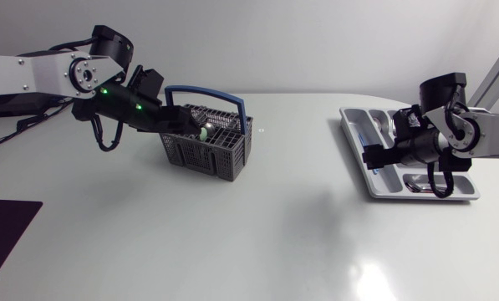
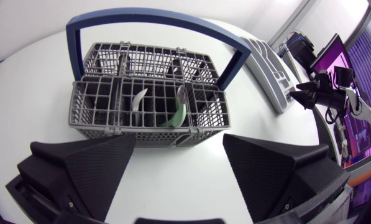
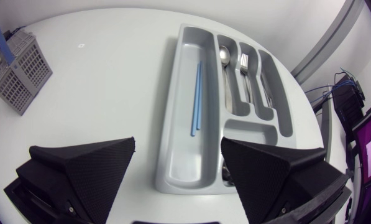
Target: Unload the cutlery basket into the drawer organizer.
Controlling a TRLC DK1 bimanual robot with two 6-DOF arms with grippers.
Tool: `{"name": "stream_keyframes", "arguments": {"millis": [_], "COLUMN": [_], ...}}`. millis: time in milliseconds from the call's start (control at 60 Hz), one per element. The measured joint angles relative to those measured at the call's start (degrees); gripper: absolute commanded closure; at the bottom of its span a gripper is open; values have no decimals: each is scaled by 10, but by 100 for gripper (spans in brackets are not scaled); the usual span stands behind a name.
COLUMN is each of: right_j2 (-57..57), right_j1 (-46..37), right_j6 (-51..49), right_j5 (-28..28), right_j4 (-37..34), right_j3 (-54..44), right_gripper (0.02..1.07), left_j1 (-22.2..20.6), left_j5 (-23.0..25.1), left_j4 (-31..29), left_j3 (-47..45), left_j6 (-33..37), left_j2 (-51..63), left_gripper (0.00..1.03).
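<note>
My gripper will lift the pale green spoon (image 2: pixel 177 117), and the spoon should slide out and leave the silvery utensil behind, because the silvery rounded end (image 2: pixel 181 94) sticks up separately.
The grey wire cutlery basket (image 1: pixel 206 149) with a blue handle (image 1: pixel 232 102) stands left of the table's middle. A pale green utensil (image 2: pixel 178 114) and a silvery one (image 2: pixel 138 101) stick up in its front compartments. My left gripper (image 2: pixel 179 168) hovers open just short of the basket (image 2: pixel 110 106), nothing between its fingers (image 2: pixel 86 168). The grey drawer organizer (image 1: pixel 355 134) lies at the right. Blue chopsticks (image 3: pixel 196 98) lie in its long compartment, with a spoon (image 3: pixel 224 59), a fork (image 3: pixel 244 62) and other silver cutlery in the narrow ones. My right gripper (image 3: pixel 179 177) hangs open and empty over the organizer's (image 3: pixel 184 158) near end.
A dark mat (image 1: pixel 7 238) lies at the table's front left corner. White tabletop stretches between the basket and the organizer. The basket also shows small in the right wrist view, far to the left of the organizer.
</note>
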Motion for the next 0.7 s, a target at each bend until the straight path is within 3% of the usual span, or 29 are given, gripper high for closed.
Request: {"name": "stream_keyframes", "arguments": {"millis": [167, 567, 700], "right_j2": [-34, -47, -66], "right_j1": [45, 168, 174], "right_j6": [29, 94, 96], "right_j5": [-24, -72, -157], "right_j4": [-19, -66, -68], "right_j3": [3, 23, 23], "right_gripper": [7, 7, 7], "left_j1": [6, -19, -22], "left_j5": [2, 13, 12], "left_j4": [-45, -37, -24], "left_j3": [21, 30, 33], "left_j6": [48, 70, 70], "left_j2": [22, 41, 43], "left_gripper": [5, 5, 5]}}
